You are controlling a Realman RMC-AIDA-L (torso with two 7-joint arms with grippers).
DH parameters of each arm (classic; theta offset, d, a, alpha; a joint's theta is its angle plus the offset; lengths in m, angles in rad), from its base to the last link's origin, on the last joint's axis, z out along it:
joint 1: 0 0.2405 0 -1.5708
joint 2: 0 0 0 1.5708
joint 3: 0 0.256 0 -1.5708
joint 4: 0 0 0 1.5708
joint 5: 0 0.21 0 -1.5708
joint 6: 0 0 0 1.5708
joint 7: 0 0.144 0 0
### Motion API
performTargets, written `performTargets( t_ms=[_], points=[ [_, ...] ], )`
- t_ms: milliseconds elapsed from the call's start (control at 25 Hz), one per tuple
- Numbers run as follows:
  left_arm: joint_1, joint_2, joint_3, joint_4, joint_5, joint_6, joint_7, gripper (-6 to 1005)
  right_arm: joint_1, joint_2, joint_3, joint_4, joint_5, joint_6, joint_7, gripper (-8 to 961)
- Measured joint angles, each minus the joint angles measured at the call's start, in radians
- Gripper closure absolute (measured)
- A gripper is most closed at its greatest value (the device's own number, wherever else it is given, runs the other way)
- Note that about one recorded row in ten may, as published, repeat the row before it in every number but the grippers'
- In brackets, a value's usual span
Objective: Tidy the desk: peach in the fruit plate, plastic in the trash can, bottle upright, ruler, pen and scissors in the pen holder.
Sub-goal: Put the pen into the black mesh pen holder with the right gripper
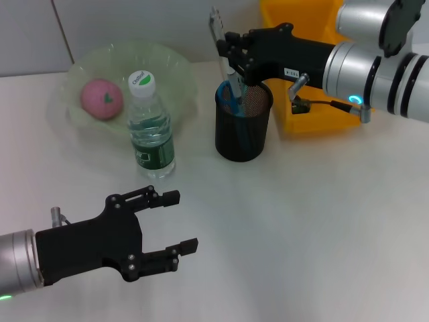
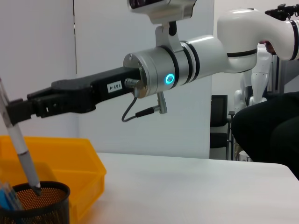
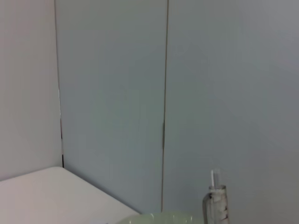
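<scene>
The pen's tip (image 2: 36, 190) points down inside the pen holder's rim, so my right gripper should go on lowering the pen and let it go low in the holder (image 1: 255, 102).
A pink peach (image 1: 102, 98) lies in the translucent green fruit plate (image 1: 182, 70) at the back left. In front of the plate a clear water bottle (image 1: 151, 127) stands upright with its cap on. The black mesh pen holder (image 1: 242, 127) (image 2: 37, 205) holds blue (image 1: 230, 100) scissors. My right gripper (image 1: 226, 54) (image 2: 14, 109) is shut on a grey pen (image 1: 221, 40) (image 2: 21, 149) that stands tilted with its tip inside the holder. My left gripper (image 1: 182, 221) hovers open and empty over the table near the front left. A ruler and the scissors show partly in the pen holder.
A yellow bin (image 1: 315, 124) (image 2: 70, 154) stands just behind and to the right of the pen holder, under my right arm. The right wrist view shows a grey wall, the plate's rim (image 3: 159, 218) and the pen's upper end (image 3: 215, 200).
</scene>
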State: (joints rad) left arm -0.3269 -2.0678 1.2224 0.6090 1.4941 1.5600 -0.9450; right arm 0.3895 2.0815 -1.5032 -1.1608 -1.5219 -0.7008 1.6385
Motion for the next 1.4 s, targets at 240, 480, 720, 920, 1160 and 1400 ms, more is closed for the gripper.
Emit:
performTargets(
  t_ms=[240,480,720,920,1160,1400],
  points=[
    [0.0,0.0,0.0,-0.002,0.0,-0.002,0.0,234,0.008,0.0,0.002,0.046,0.007,0.008,-0.021,835],
    [-0.003,0.001,0.0,-0.011,0.0,-0.003,0.0,234,0.021,0.002,0.002,0.088,0.016,0.009,-0.031,834],
    [-0.003,0.002,-0.001,-0.012,0.0,-0.003,0.0,234,0.02,0.003,0.001,0.123,0.085,0.008,-0.095,835],
    [-0.004,0.002,-0.002,-0.012,0.0,-0.003,0.0,234,0.021,0.003,0.002,0.157,0.102,0.005,-0.117,815],
    [-0.004,0.002,-0.002,-0.012,0.0,-0.003,0.0,234,0.01,0.002,0.0,0.164,0.102,0.0,-0.117,785],
    [0.001,0.002,-0.017,-0.012,0.0,0.001,0.0,234,-0.036,0.001,0.023,0.135,0.102,-0.059,-0.11,755]
  ],
)
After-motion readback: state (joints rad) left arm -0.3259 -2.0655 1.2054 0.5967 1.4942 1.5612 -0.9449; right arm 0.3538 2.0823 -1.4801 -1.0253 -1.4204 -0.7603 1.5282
